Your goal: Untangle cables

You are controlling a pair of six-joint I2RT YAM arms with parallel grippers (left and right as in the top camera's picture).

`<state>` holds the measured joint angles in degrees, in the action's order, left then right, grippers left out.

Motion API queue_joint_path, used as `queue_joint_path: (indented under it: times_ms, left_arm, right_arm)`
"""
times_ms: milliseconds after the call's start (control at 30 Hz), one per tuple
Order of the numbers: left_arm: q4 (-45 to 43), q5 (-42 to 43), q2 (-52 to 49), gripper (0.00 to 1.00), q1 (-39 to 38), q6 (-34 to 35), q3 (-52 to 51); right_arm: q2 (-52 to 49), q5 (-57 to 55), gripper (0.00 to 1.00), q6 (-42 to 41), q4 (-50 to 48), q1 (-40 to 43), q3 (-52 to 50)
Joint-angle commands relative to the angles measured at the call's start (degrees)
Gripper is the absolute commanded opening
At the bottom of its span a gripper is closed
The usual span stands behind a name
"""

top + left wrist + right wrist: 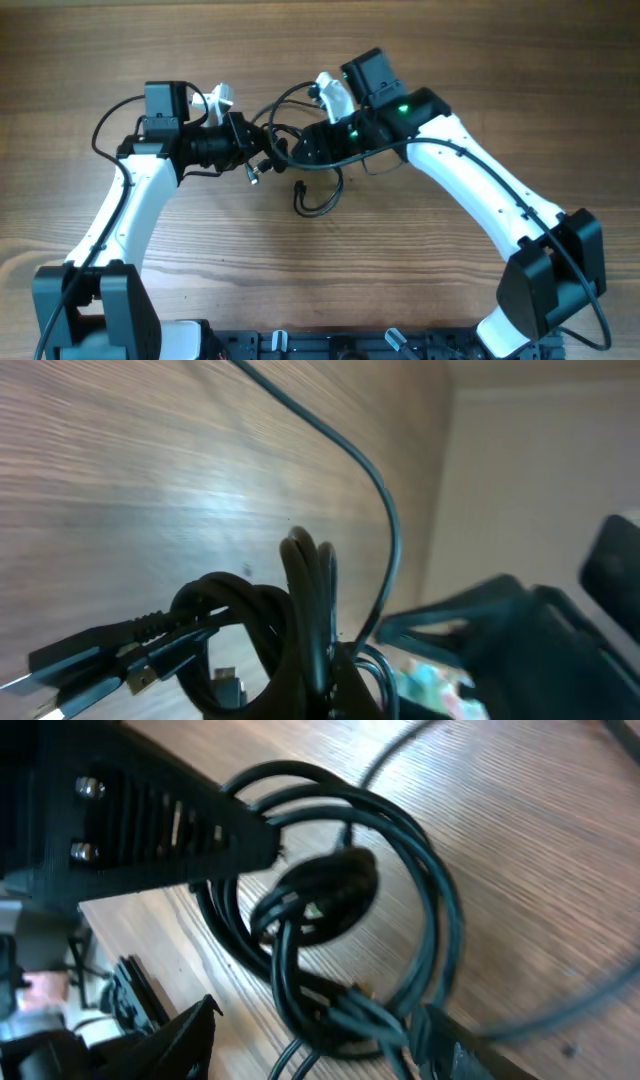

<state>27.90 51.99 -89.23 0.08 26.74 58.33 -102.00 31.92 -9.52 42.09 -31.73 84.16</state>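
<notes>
The cords are bunched up in knotted loops (318, 898) at the left gripper's fingers, so the robot's right gripper should close on the crossing cords (345, 1018) and pull away from the left gripper.
The cables (322, 200) are thin black cords bunched between my two grippers, with one loop lying on the table below them. My left gripper (256, 152) is shut on the bundle. In the left wrist view the looped cords (300, 610) rise from my jaws (330, 695), and several USB plug ends (130, 660) stick out to the left. My right gripper (292, 150) meets the bundle from the right. In the right wrist view its fingers (320, 1060) are spread wide around the knotted loops (330, 900), and the left gripper's finger (150, 820) pinches the coils.
The wooden table (420, 270) lies all round. One thin cord (380, 490) arcs away over the wood. Both arm bases (90, 310) stand at the near edge.
</notes>
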Motion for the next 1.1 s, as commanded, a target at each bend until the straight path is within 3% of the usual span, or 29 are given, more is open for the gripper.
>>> queue_joint_path:
  times_ms: [0, 167, 300, 567, 833, 1067]
  left_arm:
    - [0.15, 9.73, 1.27, 0.04, 0.15, 1.92, -0.17]
    - [0.15, 11.52, 1.27, 0.04, 0.15, 2.27, -0.17]
    - [0.13, 14.69, 1.27, 0.04, 0.2, 2.27, -0.17]
    - [-0.02, 15.56, 1.27, 0.04, 0.22, 2.29, -0.17]
    - [-0.04, 23.71, 1.27, 0.04, 2.45, 3.8, -0.17]
    - [-0.07, 27.54, 1.27, 0.04, 2.4, 7.78, -0.17]
  right_arm:
    - [1.11, 0.28, 0.64, 9.38, -0.55, -2.27, 0.68]
    - [1.05, -1.79, 0.63, 12.57, -0.02, -3.15, 0.68]
    - [0.94, -3.13, 0.54, 14.19, 1.42, -3.15, 0.68]
    - [0.87, -2.47, 0.3, 15.58, 2.73, -3.15, 0.68]
    - [-1.2, -2.49, 0.18, 15.32, 0.92, -3.15, 0.63]
    - [-1.57, -1.57, 0.18, 10.86, -3.13, -3.15, 0.63]
